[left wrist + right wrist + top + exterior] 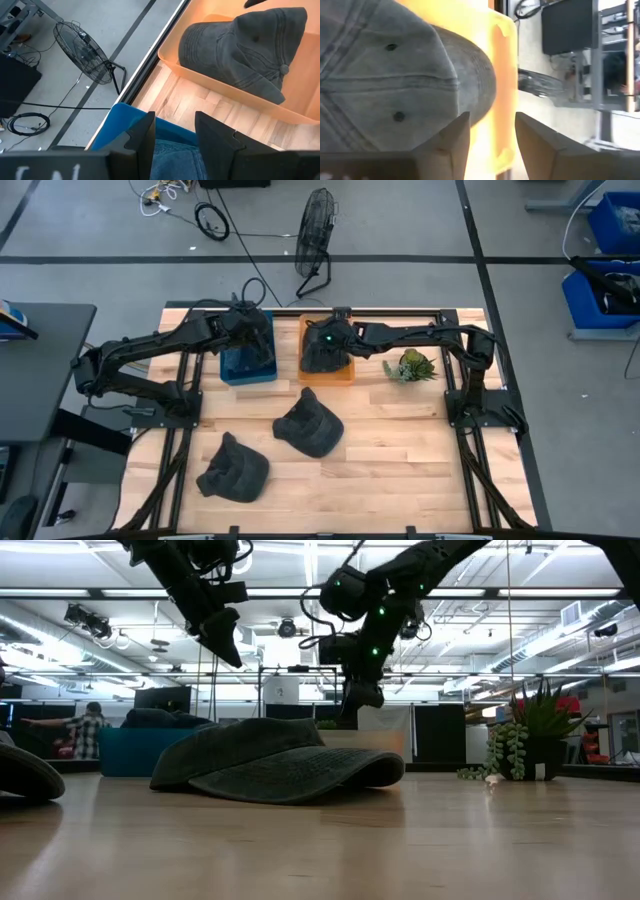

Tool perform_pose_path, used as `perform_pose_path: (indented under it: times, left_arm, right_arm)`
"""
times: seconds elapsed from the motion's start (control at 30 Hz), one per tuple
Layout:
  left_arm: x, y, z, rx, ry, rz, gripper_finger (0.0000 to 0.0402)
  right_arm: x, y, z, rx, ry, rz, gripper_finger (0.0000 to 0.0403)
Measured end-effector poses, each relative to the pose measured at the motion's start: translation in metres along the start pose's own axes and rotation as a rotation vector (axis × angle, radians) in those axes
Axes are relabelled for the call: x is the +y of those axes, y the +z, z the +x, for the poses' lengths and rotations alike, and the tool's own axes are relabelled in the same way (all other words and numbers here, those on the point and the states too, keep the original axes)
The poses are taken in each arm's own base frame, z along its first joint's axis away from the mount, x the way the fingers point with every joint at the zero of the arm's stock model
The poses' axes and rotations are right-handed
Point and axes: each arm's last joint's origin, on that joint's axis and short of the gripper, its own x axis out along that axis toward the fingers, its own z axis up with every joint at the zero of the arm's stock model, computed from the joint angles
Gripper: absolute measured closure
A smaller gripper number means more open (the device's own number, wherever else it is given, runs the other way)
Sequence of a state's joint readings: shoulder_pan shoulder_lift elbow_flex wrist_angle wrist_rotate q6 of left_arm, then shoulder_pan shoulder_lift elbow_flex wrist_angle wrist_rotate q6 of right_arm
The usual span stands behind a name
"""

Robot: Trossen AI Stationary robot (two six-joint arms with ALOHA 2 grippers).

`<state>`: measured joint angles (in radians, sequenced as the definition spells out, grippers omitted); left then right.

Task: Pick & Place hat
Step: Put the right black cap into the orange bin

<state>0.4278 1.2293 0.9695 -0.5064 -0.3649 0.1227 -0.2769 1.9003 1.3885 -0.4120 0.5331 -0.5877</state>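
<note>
My right gripper is still at the orange bin [319,360] and should rise and close empty next, before it heads for the middle hat [306,418], with the grey hat inside the orange bin and the middle hat lying free.
Two dark hats lie brim-down on the wooden table: one near the middle [310,423] [280,762], one nearer the front left [233,470] [22,775]. A third grey hat [322,352] [245,47] [395,75] sits in the orange bin [345,373] [200,80]. My right gripper [327,340] [365,692] [492,142] hovers open just above that hat's edge. My left gripper [252,340] [225,635] [174,142] hangs open above the blue bin [245,370] [120,125], which holds bluish cloth [175,162].
A small potted plant [410,367] [530,740] stands right of the orange bin. Both bins sit side by side at the table's far edge. A floor fan [315,240] [82,50] stands beyond the table. Bare wood lies on the near right.
</note>
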Motion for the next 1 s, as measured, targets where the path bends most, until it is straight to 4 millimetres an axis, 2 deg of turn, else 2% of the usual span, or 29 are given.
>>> perform_pose_path:
  times: [0.27,0.43,0.53,0.73,1.0]
  left_arm:
    - [0.0,0.0,0.0,0.004,-0.007,-0.004,0.0259]
    - [-0.001,-0.002,0.0,0.017,-0.03,0.001,0.0259]
    - [-0.004,-0.003,0.0,0.023,-0.117,0.026,0.026]
    - [-0.026,-0.008,-0.009,0.028,-0.39,0.203,0.0259]
    - [-0.063,-0.01,-0.028,-0.014,-0.52,0.396,0.0259]
  right_arm:
    - [0.002,0.028,-0.04,0.01,0.008,0.001,0.0232]
    - [0.018,0.042,-0.065,-0.046,0.152,0.056,0.0243]
    - [0.031,0.046,-0.076,-0.064,0.24,0.094,0.0249]
    - [0.056,0.045,-0.092,-0.005,0.366,0.144,0.0257]
    - [0.081,0.05,-0.112,0.027,0.512,0.351,0.0259]
